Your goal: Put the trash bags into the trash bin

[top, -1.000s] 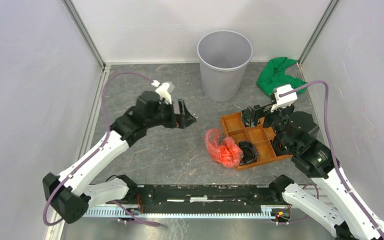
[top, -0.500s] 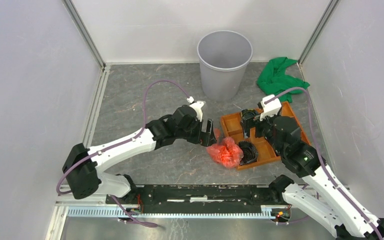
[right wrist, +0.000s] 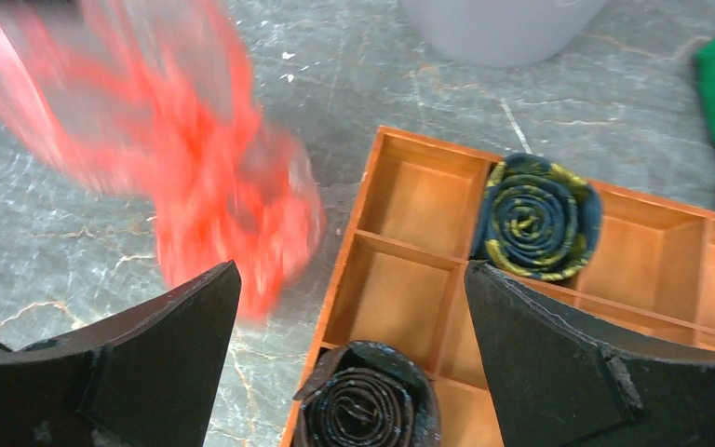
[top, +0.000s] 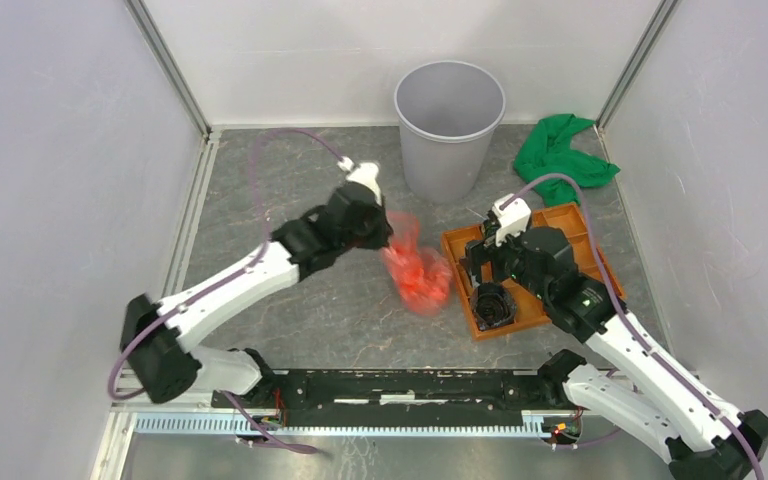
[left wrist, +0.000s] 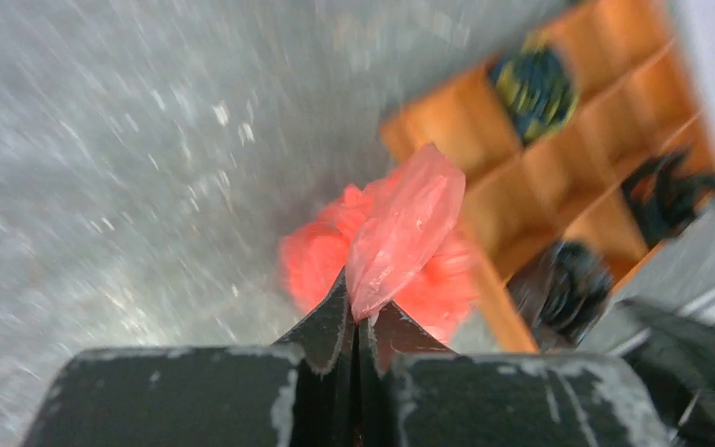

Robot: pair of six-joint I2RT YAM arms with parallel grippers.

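See-through film hangs in loose folds. The red-pink trash bag (top: 421,279) will puff out wide like a balloon when I swing it between both grippers.
The red-pink trash bag (top: 415,271) hangs crumpled and blurred above the table, just left of the orange tray. My left gripper (top: 383,238) is shut on its upper corner; in the left wrist view the film (left wrist: 402,228) pokes out between the closed fingertips of the left gripper (left wrist: 363,312). In the right wrist view the bag (right wrist: 214,177) is a red blur at upper left. My right gripper (right wrist: 349,298) stands open over the tray's left edge, holding nothing, and in the top view the right gripper (top: 480,268) sits just right of the bag. The grey trash bin (top: 449,130) stands upright at the back.
An orange compartmented tray (top: 560,215) lies at right with a dark rolled tie (right wrist: 370,400) and a blue-yellow rolled tie (right wrist: 538,216) in it. A green cloth (top: 558,150) lies beside the bin at back right. White walls enclose the table.
My left gripper reached the bag, shut on it and lifted it up and to the left. The right arm moved left over the tray.
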